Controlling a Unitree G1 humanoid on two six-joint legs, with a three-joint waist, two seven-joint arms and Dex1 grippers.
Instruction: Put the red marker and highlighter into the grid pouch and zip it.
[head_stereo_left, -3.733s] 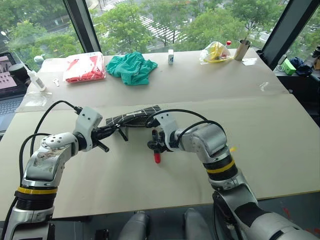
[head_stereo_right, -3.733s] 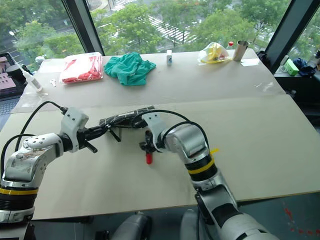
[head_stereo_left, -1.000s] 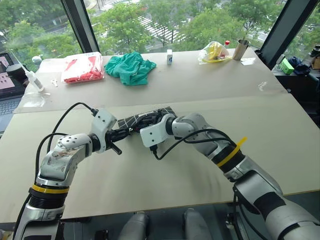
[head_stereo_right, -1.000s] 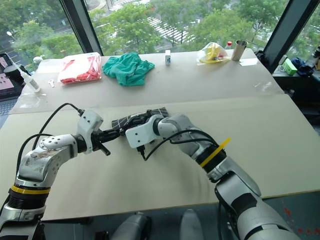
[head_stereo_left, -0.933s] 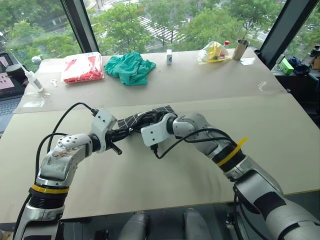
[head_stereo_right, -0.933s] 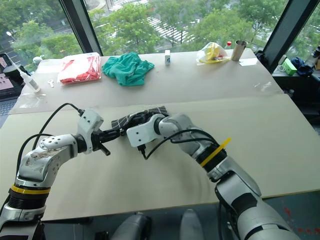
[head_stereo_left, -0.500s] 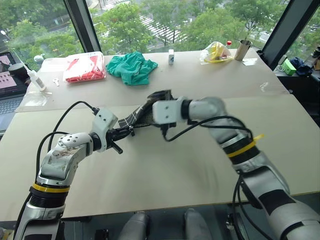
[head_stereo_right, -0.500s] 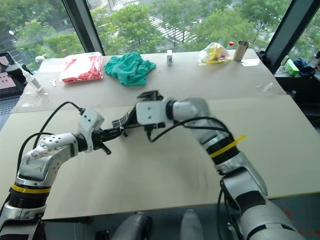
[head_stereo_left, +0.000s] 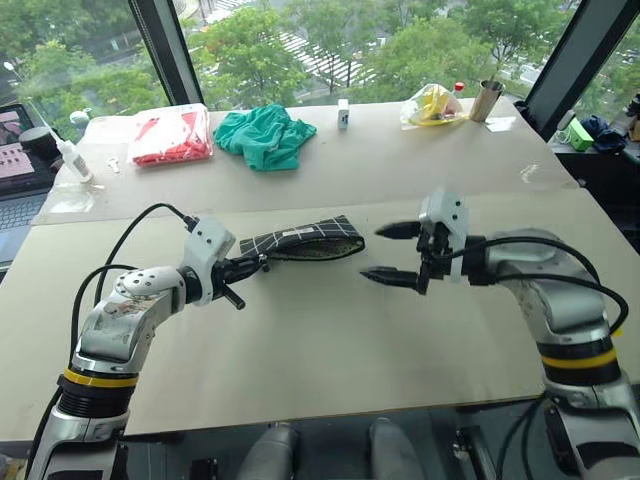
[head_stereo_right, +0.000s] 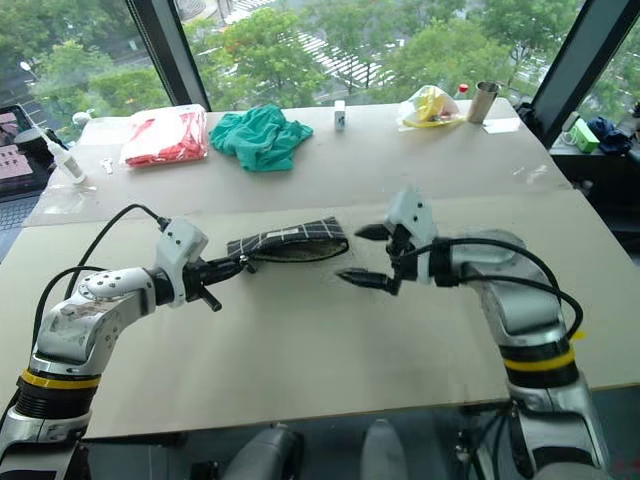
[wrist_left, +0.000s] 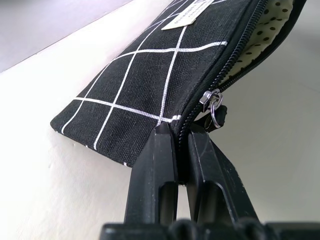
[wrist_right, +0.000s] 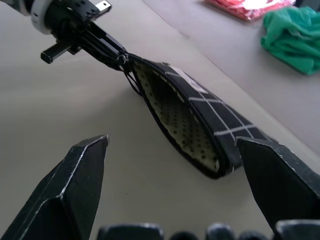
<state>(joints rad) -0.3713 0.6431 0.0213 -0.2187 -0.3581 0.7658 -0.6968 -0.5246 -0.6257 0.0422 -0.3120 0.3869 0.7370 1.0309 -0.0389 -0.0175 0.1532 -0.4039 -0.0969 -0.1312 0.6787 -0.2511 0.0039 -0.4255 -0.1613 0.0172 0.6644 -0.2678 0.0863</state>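
Note:
The zipper pull is beside my left gripper at the pouch's pinched end, so next my right gripper reaches across and grabs the pull's strap before it zips the pouch.
The grid pouch, black with white lines, lies across the middle of the table. Its zipper is open, and the right wrist view shows its dotted cream lining. My left gripper is shut on the pouch's near end, right beside the zipper pull. Its fingers pinch the fabric edge. My right gripper hovers just right of the pouch's far end, open wide and holding nothing. The red marker and the highlighter are out of view.
Along the far side of the table are a red-and-clear plastic bag, a green cloth, a small white box, a yellow bag and a metal cup. A laptop sits at the far left.
My right gripper has pulled back out of the pouch and swung right, rolling and opening wide. The pouch's far end, lifted half a second ago, has dropped back down. The left gripper stayed where it was.

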